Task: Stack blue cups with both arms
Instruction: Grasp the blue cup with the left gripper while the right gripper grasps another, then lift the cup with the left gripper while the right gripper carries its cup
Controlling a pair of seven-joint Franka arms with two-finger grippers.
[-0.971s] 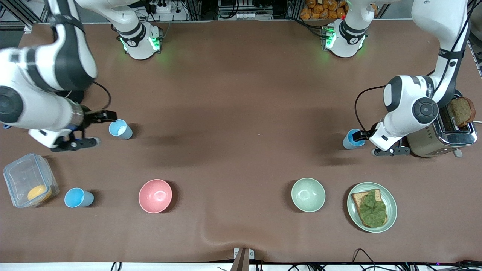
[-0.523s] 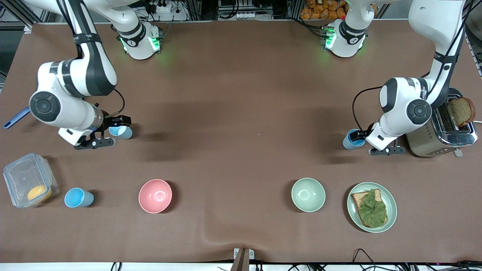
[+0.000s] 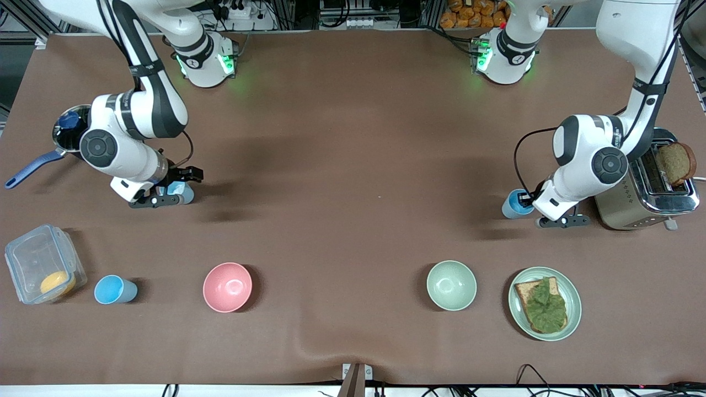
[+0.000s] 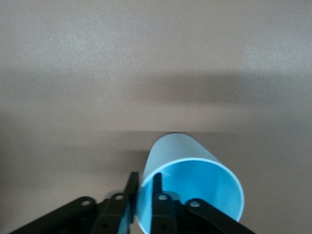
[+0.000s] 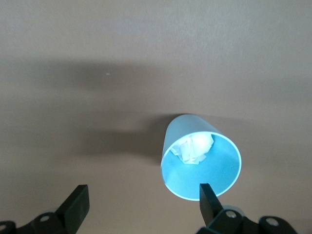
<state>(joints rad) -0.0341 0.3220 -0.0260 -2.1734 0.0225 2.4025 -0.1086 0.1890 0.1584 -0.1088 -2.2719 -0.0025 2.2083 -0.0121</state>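
The white crumpled scrap (image 5: 194, 147) is lower than the rim of the blue cup (image 3: 186, 191). The scrap should therefore stay inside and come along when I carry the cup.
A blue cup (image 3: 512, 207) with a bright blue inside stands beside the toaster. My left gripper (image 3: 528, 200) is shut on its wall, one finger inside and one outside; the left wrist view shows the cup (image 4: 195, 180) and the gripper (image 4: 144, 195). A second blue cup (image 3: 182, 193) stands toward the right arm's end, partly hidden by my right gripper (image 3: 175, 188). In the right wrist view this cup (image 5: 200, 156) holds a white crumpled scrap, and the right gripper (image 5: 142, 204) is open, one finger at its rim. A third blue cup (image 3: 113, 290) stands beside the plastic box.
A toaster (image 3: 651, 196) with bread stands at the left arm's end. A plate (image 3: 573, 298) of toast, a pale green bowl (image 3: 451, 285) and a pink bowl (image 3: 227, 286) lie nearer the front camera. A clear plastic box (image 3: 38, 259) and a blue-handled pan (image 3: 33, 164) are at the right arm's end.
My right arm has swung in and come down, bringing its open gripper up to the cup with the white scrap. My left gripper has edged slightly onto its cup.
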